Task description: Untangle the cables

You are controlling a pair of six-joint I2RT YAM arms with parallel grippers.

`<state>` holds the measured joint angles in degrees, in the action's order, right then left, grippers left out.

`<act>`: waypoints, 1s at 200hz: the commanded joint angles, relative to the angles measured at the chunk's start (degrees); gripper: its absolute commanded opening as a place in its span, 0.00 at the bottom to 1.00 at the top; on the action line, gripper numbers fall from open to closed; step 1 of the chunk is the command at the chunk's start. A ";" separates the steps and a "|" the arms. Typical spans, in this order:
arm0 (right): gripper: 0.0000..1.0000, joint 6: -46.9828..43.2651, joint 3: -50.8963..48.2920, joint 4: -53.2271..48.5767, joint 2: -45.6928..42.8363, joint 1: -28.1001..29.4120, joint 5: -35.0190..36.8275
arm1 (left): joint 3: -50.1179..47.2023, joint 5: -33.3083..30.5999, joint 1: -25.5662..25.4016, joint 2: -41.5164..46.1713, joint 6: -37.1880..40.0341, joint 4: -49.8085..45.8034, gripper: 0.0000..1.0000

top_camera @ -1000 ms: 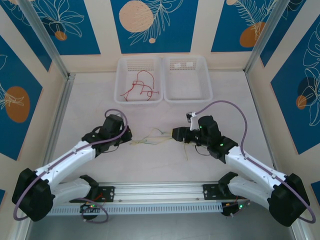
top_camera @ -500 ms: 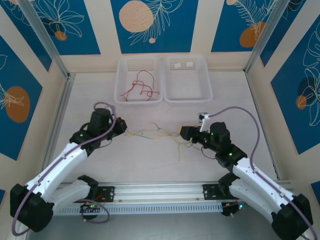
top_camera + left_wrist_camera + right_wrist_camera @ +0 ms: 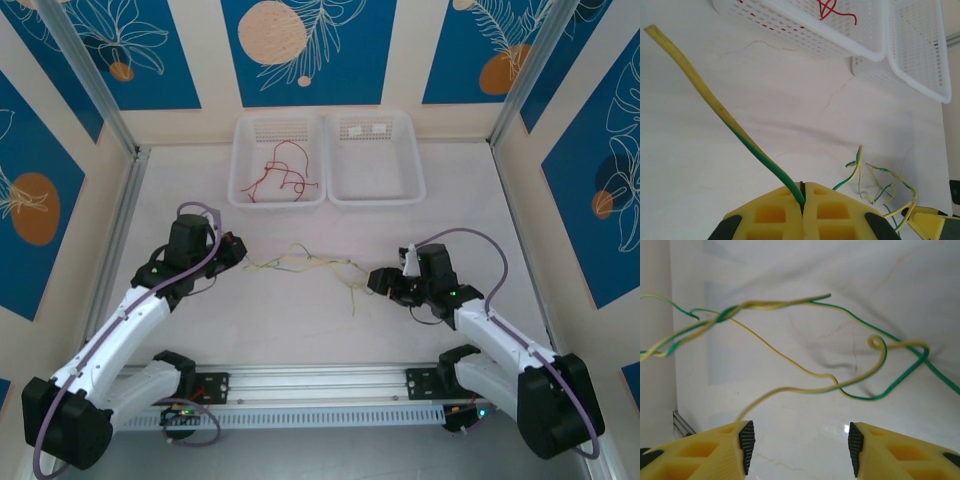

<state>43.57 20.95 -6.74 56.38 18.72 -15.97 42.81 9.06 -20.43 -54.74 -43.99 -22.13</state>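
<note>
My right gripper should grab the curled cable's loose length (image 3: 785,389) and pull it away while my left gripper keeps its hold and moves to the left, because the curled cable crosses another cable (image 3: 838,385).
Pale yellow-green cables (image 3: 305,263) lie stretched in a loose tangle across the table's middle. My left gripper (image 3: 236,250) is at their left end, shut on one yellow-green strand (image 3: 745,140) that leaves the closed jaws (image 3: 803,196) and rises to the upper left. The rest of the tangle (image 3: 880,182) lies to its right. My right gripper (image 3: 375,280) is at the tangle's right end, and it (image 3: 800,447) is open, with twisted strands (image 3: 810,385) just ahead of it. One strand runs down beside its left finger (image 3: 735,445); nothing lies between the pads. Red cables (image 3: 282,175) lie in the left basket.
Two white mesh baskets stand at the back: the left one (image 3: 243,190) with the red cables, the right one (image 3: 400,190) bare. Both baskets (image 3: 875,47) show at the top of the left wrist view. A metal rail (image 3: 320,385) runs along the near edge between the arm bases.
My left gripper has drawn back to the left with its strand while my right gripper moved right and nearer. The yellow-green tangle is pulled out longer and flatter.
</note>
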 commanded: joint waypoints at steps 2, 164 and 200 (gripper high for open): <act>0.55 2.34 1.67 2.44 2.32 1.68 -4.71 | -0.53 1.81 0.47 0.82 1.71 -0.94 0.00; 0.00 8.40 8.16 -3.82 10.03 2.54 8.91 | -2.90 -3.66 1.31 6.68 1.45 -3.09 0.00; 0.00 9.93 7.64 -0.82 10.22 3.63 4.59 | -2.38 -3.00 1.44 4.80 1.36 -2.31 0.00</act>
<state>52.34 30.04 -8.01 66.85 21.43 -8.34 40.40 6.79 -19.73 -49.39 -42.92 -24.75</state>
